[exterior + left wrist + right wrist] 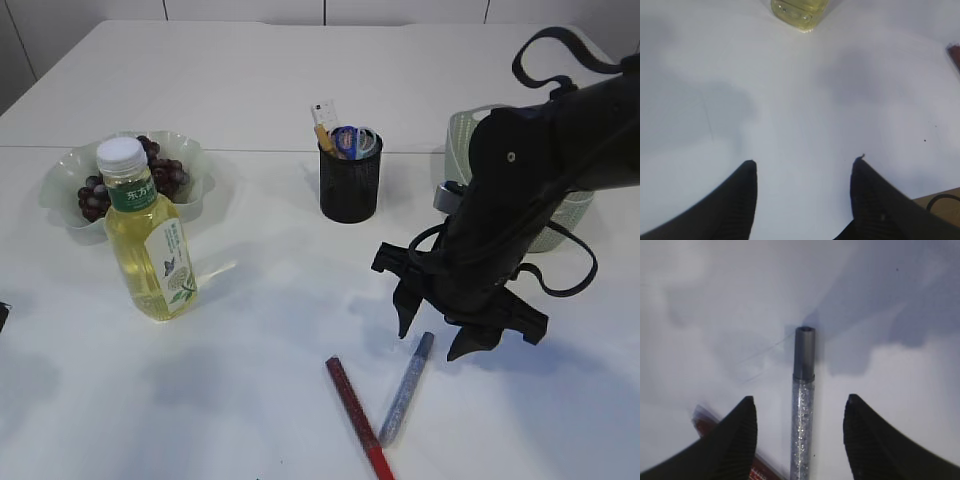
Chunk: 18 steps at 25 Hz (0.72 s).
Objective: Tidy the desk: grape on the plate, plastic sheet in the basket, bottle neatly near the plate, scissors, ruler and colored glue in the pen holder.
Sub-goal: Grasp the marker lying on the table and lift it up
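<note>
The silver glitter glue stick (406,390) is lined up with the open gap of my right gripper. I go on down until the fingers are on both sides of its grey cap (426,344) before I close them.
My right gripper (430,345) hangs open just above the table, its fingers either side of the grey-capped end of a silver glitter glue stick (405,392). In the right wrist view this glue (802,435) lies lengthwise between the open fingers of the gripper (800,397), apart from both. A red glue stick (355,412) lies to its left. Grapes (150,172) rest on the pale plate (60,175). The yellow bottle (148,240) stands upright before it. The black pen holder (350,185) holds blue-handled scissors (350,138) and a ruler (324,122). My left gripper (805,161) is open over bare table. No plastic sheet is in view.
A pale green basket (458,140) stands at the back right, mostly hidden by my right arm. The bottle's base (799,11) shows at the top of the left wrist view, well ahead of the fingers. The table's edge shows at the bottom right there.
</note>
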Each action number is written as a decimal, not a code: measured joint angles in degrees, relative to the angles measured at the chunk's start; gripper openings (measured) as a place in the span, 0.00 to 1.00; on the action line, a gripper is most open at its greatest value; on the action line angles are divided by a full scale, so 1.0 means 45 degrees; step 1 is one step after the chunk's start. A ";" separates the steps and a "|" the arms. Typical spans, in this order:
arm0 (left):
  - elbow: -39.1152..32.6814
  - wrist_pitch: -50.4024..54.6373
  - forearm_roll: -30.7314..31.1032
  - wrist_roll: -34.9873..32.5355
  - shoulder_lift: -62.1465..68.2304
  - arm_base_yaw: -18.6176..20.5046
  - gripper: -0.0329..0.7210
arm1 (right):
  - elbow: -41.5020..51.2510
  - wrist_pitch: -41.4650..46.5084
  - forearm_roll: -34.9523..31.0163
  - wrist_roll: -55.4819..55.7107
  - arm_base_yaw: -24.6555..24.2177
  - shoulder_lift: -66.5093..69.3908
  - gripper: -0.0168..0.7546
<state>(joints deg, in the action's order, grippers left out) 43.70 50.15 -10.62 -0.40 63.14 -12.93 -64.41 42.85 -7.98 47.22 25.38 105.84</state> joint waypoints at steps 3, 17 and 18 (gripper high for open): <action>0.0000 0.0000 0.0029 0.0000 0.0000 0.0000 0.62 | 0.0000 0.0000 0.0021 0.0054 0.0000 0.0266 0.59; 0.0000 0.0000 0.0059 0.0000 0.0000 0.0000 0.62 | -0.0462 -0.0202 -0.0180 0.0130 0.0000 0.1305 0.59; 0.0000 0.0000 0.0059 0.0000 0.0000 0.0000 0.62 | -0.0462 -0.0184 -0.0180 0.0130 0.0000 0.1392 0.59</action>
<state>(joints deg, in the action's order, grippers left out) 43.70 50.15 -10.35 -0.40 63.14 -12.93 -66.49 42.02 -8.79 47.80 25.38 112.11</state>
